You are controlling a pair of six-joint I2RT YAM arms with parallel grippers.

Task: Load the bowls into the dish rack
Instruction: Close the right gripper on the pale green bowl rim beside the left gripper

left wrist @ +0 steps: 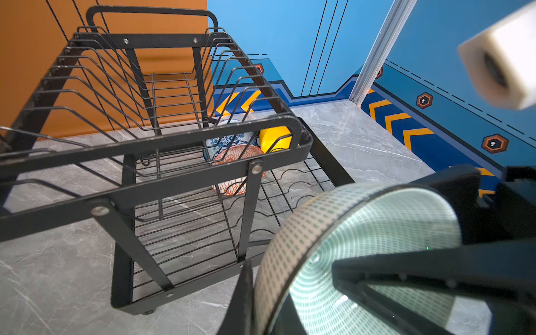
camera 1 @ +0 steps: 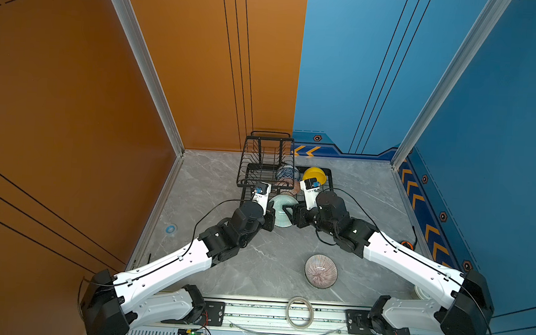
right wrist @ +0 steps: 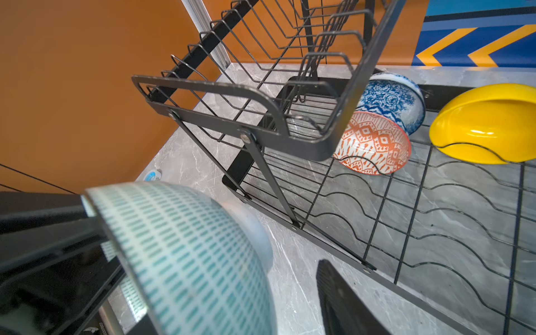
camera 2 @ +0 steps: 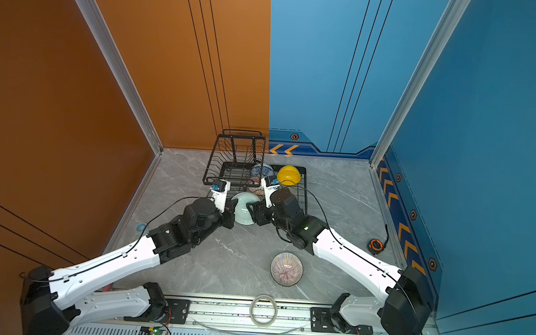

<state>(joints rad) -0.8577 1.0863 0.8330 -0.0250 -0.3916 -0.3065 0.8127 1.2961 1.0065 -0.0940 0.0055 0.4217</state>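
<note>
My left gripper is holding the pale green bowl (camera 1: pixel 282 210), but the dish rack's free slots (right wrist: pixel 466 195) next to the yellow bowl face my right gripper. So my right gripper should take over the pale green bowl.
The pale green bowl (camera 1: pixel 281 212) (left wrist: pixel 362 246) (right wrist: pixel 179 252) is held on its side just in front of the dish rack (camera 1: pixel 260 161) (left wrist: pixel 150 145). My left gripper (camera 1: pixel 272 213) (left wrist: pixel 261 290) is shut on its rim. My right gripper (camera 1: pixel 284 212) (right wrist: pixel 208 246) straddles the opposite wall; its outer finger (right wrist: pixel 342 301) stands apart from the bowl. On the rack's base lean the yellow bowl (camera 1: pixel 314 174) (right wrist: pixel 487 124), the blue-white bowl (camera 1: pixel 285 172) (right wrist: pixel 391 101) and the orange-white bowl (right wrist: pixel 374 145) (left wrist: pixel 235 153). A pinkish striped bowl (camera 1: pixel 321 271) rests on the table.
The rack's raised basket (right wrist: pixel 232 90) overhangs the left part of the base. A tape ring (camera 1: pixel 298 312) lies on the front rail, a tape measure (camera 2: pixel 376 245) near the right wall, a small blue disc (camera 1: pixel 170 229) by the left wall. Walls enclose the table.
</note>
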